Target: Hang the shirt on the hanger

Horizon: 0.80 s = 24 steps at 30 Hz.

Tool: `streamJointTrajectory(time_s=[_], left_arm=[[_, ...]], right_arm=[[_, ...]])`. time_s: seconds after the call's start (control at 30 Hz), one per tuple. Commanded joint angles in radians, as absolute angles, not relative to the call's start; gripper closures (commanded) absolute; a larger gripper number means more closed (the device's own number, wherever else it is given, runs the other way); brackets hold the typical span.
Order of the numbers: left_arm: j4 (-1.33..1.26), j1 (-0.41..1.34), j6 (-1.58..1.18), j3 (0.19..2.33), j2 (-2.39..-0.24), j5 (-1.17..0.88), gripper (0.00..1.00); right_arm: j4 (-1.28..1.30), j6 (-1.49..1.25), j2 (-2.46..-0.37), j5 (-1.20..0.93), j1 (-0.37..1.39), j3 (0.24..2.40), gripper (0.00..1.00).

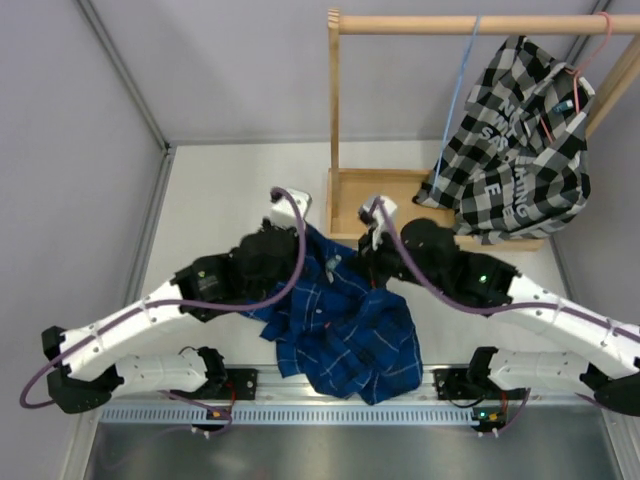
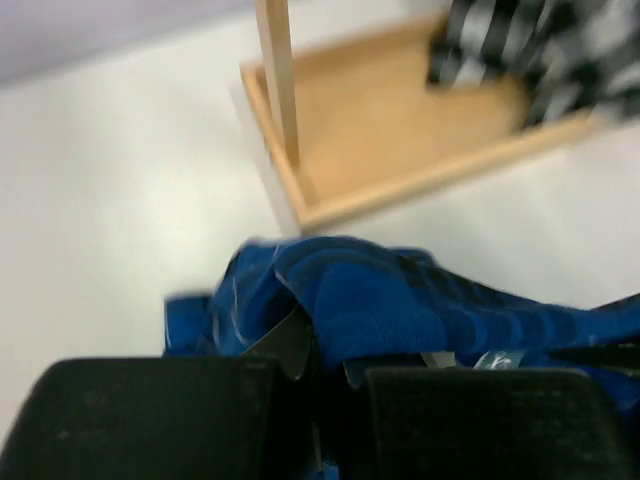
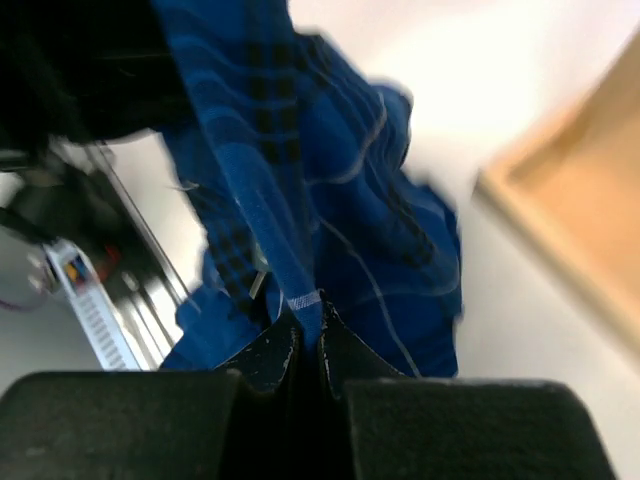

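Note:
Both my grippers are holding the shirt's upper edge (image 1: pixel 340 252), and the hanger (image 1: pixel 457 92) is hanging on the rail. Next, my right gripper lets go of the shirt and gets the hanger.
The royal-blue checked shirt (image 1: pixel 345 325) lies bunched on the white table between my two arms, its upper edge lifted where both grippers hold it. My left gripper (image 1: pixel 308 248) is shut on a fold of the shirt (image 2: pixel 400 300), and the cloth bulges over its fingertips (image 2: pixel 285 350). My right gripper (image 1: pixel 366 262) is shut on a thin edge of the shirt (image 3: pixel 300 180), pinched between its fingertips (image 3: pixel 272 352). The light-blue hanger (image 1: pixel 458 95) hangs from the wooden rail at the back, apart from both grippers.
A wooden rack stands at the back right, with a top rail (image 1: pixel 470 22), a post (image 2: pixel 278 80) and a tray base (image 1: pixel 395 192). A black-and-white checked shirt (image 1: pixel 520 140) hangs there on a pink hanger (image 1: pixel 597 45). Grey walls close in the left side.

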<state>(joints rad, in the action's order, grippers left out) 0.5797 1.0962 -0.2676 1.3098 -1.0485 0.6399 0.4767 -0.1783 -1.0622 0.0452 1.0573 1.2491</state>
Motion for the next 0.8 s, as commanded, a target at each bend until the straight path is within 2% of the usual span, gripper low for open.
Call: streamJointTrajectory(time_s=[0.0,0.1,0.37,0.43,0.47,0.5,0.57,0.6,0.7,0.77], left_arm=[[0.467,1.091,-0.422,1.091,-0.974,0.631,1.0],[0.42,1.069,-0.48,0.925,-1.002,0.551,1.0],[0.42,1.006,-0.514,0.916,-1.055,0.443,1.0],[0.428,0.983,-0.518,0.922,-1.057,0.428,1.0],[0.433,0.97,-0.537,0.925,-1.06,0.414,1.0],[0.437,0.951,-0.543,0.931,-1.063,0.397,1.0],[0.44,0.894,-0.538,0.943,-1.078,0.315,1.0],[0.443,0.879,-0.535,0.962,-1.084,0.299,1.0],[0.457,0.844,-0.528,0.995,-1.095,0.279,1.0],[0.457,0.842,-0.517,1.002,-1.078,0.267,1.0]], right_arm=[[0.371,-0.326,-0.97,0.136,1.045,0.97,0.99],[0.347,-0.368,-0.943,0.173,1.017,0.853,0.96],[0.391,-0.313,-0.968,0.198,0.953,0.896,0.95],[0.393,-0.282,-0.976,0.166,0.953,0.91,0.92],[0.393,-0.276,-0.974,0.146,0.953,0.92,0.89],[0.391,-0.265,-0.965,0.128,0.953,0.926,0.75],[0.391,-0.258,-0.942,0.048,0.953,0.949,0.56],[0.399,-0.25,-0.916,0.028,0.953,0.963,0.39],[0.475,-0.252,-0.881,0.083,0.954,1.044,0.33],[0.538,-0.265,-0.848,0.214,0.953,1.1,0.18]])
